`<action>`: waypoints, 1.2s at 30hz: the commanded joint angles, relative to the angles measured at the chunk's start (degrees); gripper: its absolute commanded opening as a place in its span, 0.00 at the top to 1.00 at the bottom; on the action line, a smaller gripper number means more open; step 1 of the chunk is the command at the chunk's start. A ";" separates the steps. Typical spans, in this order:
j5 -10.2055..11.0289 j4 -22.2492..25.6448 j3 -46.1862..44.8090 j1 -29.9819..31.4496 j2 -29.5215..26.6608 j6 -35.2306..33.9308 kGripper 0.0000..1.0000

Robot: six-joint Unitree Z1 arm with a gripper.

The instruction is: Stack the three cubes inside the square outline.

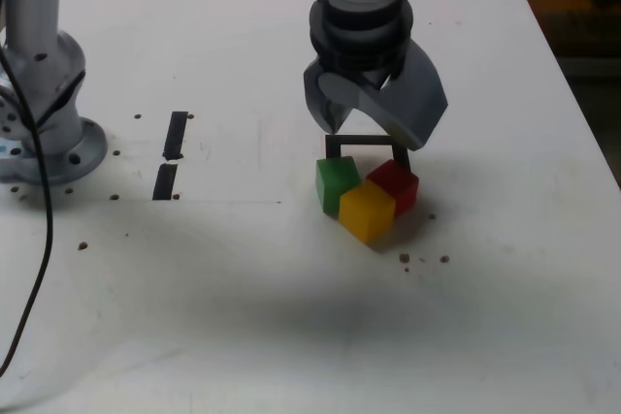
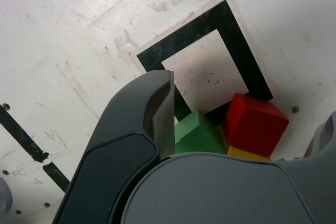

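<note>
The green cube (image 1: pixel 337 186) and the red cube are both between my gripper's open fingers, so I should back away, move over and take the red cube alone (image 1: pixel 396 186).
Three cubes sit bunched together on the white table: green (image 1: pixel 337 181), yellow (image 1: pixel 367 210) in front, red (image 1: pixel 394 184). They touch one another at the near side of the square outline (image 1: pixel 361 140), with the green and red cubes overlapping its near tape edge. My gripper (image 1: pixel 374 133) hangs open just above the outline and holds nothing. In the wrist view the square outline (image 2: pixel 184 39) has a bare white inside. The green cube (image 2: pixel 197 132) and red cube (image 2: pixel 257 121) lie at its edge. Only a sliver of the yellow cube (image 2: pixel 247 154) shows. The gripper (image 2: pixel 244 103) has its fingers wide apart.
Two short black tape strips (image 1: pixel 176 135) (image 1: pixel 165 181) lie toward the exterior view's left. The arm's grey base (image 1: pixel 44 94) and a black cable (image 1: pixel 34 269) stand at the far left. The table's edge (image 1: pixel 582 113) runs down the right.
</note>
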State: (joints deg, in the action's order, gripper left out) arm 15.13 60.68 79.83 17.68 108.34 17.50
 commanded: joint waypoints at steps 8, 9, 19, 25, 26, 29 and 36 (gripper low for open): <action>0.67 -0.08 1.14 2.18 0.09 1.43 0.04; 0.69 -0.08 1.22 2.36 0.16 1.48 0.04; 0.07 -1.40 3.98 4.60 5.39 1.54 0.04; -0.09 -1.34 5.24 4.82 7.16 1.52 0.04; -0.10 -1.29 5.26 4.82 7.27 1.52 0.04; -0.08 -1.20 5.17 4.82 7.64 1.50 0.04; 1.26 0.52 5.87 4.82 7.83 1.24 0.04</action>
State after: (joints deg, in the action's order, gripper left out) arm 15.97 60.52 85.63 22.41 115.59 18.91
